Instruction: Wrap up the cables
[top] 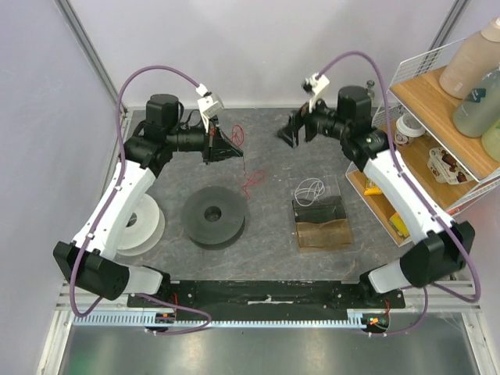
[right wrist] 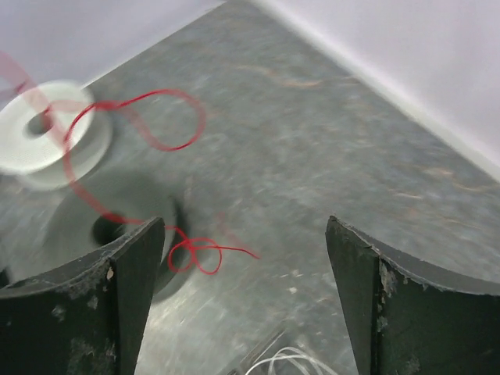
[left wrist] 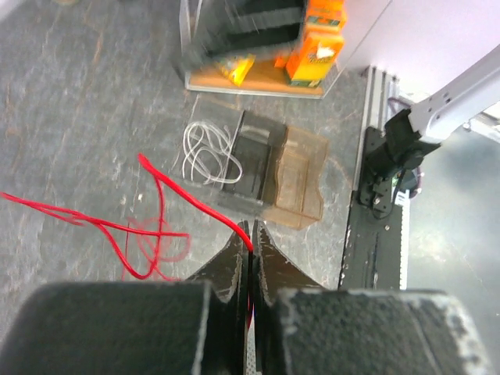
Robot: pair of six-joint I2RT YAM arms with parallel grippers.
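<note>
My open right gripper keeps moving toward the part of the wire below the shut gripper's fingers and closes there. The red wire is hanging from my shut left gripper.
The cable is a thin red wire point(top: 250, 181), hanging in loose loops from my left gripper above the dark mat behind the black spool point(top: 215, 216). My left gripper point(top: 239, 150) hangs above the mat at the back. In the left wrist view the left gripper point(left wrist: 251, 234) is shut on one end of the red wire point(left wrist: 160, 226), which trails down to the tangle. My right gripper point(top: 291, 134) is raised at the back right with its jaws wide open. The right wrist view shows the right gripper point(right wrist: 244, 226) holding nothing, with the red wire point(right wrist: 191, 254) lying below and to its left.
A white spool point(top: 141, 226) lies left of the black one. A coil of white wire point(top: 310, 190) sits in a clear tray point(top: 320, 223) with a dark and a brown box. A wire shelf point(top: 437, 156) with bottles stands at the right edge.
</note>
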